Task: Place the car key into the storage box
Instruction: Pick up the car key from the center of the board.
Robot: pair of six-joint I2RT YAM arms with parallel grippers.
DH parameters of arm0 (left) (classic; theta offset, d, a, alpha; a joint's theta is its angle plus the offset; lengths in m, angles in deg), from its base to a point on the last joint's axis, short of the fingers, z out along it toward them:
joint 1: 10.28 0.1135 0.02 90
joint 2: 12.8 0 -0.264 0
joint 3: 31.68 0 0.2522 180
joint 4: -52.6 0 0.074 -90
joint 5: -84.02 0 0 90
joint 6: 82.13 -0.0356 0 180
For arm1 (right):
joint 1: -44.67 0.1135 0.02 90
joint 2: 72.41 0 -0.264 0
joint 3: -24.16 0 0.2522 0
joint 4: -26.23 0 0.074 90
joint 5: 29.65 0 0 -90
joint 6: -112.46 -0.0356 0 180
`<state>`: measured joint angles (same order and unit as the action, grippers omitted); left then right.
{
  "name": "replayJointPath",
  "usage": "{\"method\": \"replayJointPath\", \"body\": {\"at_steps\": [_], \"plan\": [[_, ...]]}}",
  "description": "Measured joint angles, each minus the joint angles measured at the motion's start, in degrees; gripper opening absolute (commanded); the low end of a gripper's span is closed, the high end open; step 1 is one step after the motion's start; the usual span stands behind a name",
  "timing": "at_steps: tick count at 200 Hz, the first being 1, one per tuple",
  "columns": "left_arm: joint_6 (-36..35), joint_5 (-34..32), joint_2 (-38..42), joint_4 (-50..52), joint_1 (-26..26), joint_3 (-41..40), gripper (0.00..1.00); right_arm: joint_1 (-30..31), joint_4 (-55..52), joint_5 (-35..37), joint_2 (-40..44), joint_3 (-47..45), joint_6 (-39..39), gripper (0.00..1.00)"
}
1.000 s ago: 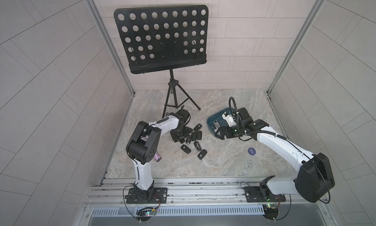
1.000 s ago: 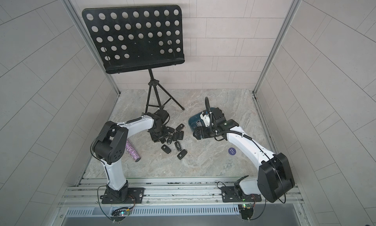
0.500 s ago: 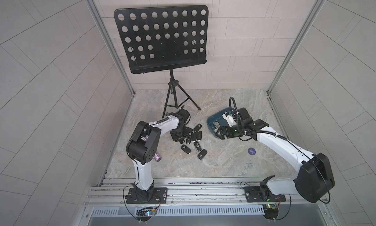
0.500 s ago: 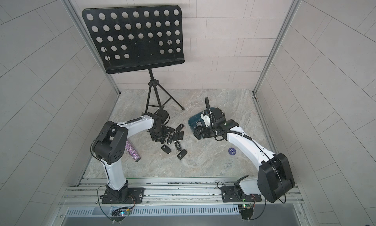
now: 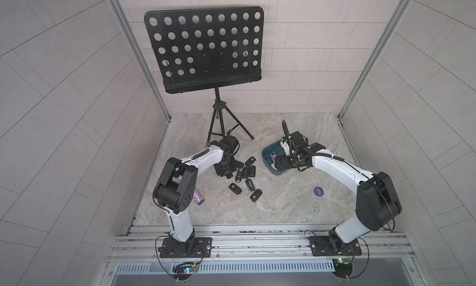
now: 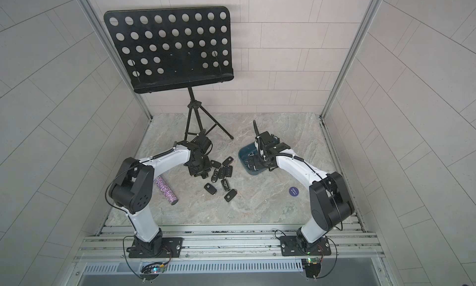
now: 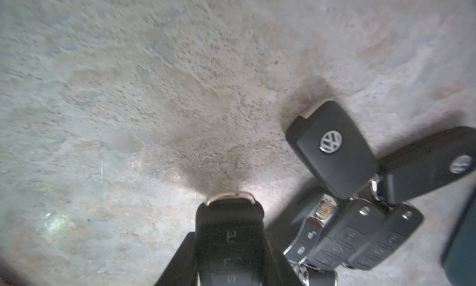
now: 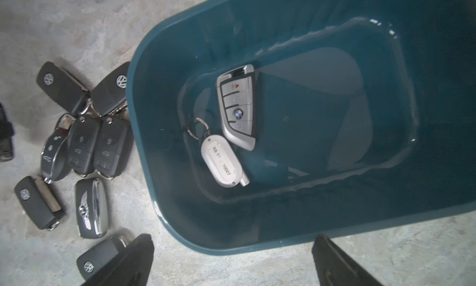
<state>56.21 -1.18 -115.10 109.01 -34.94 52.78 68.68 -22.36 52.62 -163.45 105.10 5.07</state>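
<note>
Next, my right gripper should shift the storage box [image 5: 268, 155] a little closer to the car keys on the table, because my right gripper is already at the box and my left gripper is holding a black car key.
My left gripper [image 7: 229, 248] is shut on a black car key [image 7: 229, 228], whose silver-tipped end sticks out past the fingers just above the stone floor. In both top views this gripper [image 5: 226, 168] [image 6: 197, 170] points down at the left edge of a pile of black keys [image 5: 246, 172] [image 6: 222, 172] and hides the held key. The dark teal storage box [image 5: 269, 149] [image 6: 244, 152] [image 8: 180, 194] lies to the right of the pile. It holds a silver BMW key [image 8: 238, 107] with a white tag [image 8: 221, 161]. My right gripper [image 8: 231, 256] [image 5: 279, 163] stands open beside the box's near rim, holding nothing.
A black perforated music stand [image 5: 206, 47] rises at the back, and its tripod legs [image 5: 219, 122] stand just behind the left arm. A glittery purple tube [image 6: 166, 190] lies by the left arm. A round purple sticker [image 5: 319, 191] is on the floor to the right.
The left jaws have closed onto the black key. The right arm has moved to the left; the left arm has barely moved.
</note>
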Motion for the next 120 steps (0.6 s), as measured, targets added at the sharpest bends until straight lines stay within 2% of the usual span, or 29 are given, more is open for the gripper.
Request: {"method": "replayJointPath", "body": {"at_steps": [79, 120], "plan": [[-1.9, 0.7, 8.3, 0.8, 1.2, 0.0, 0.3, 1.9, -1.6, 8.7, -9.4, 6.3, 3.5, 1.0], [-2.7, 2.0, 10.3, 0.8, 1.6, 0.0, 0.3, 4.7, -2.8, 11.4, -10.7, 6.6, 5.0, 0.99]]}}
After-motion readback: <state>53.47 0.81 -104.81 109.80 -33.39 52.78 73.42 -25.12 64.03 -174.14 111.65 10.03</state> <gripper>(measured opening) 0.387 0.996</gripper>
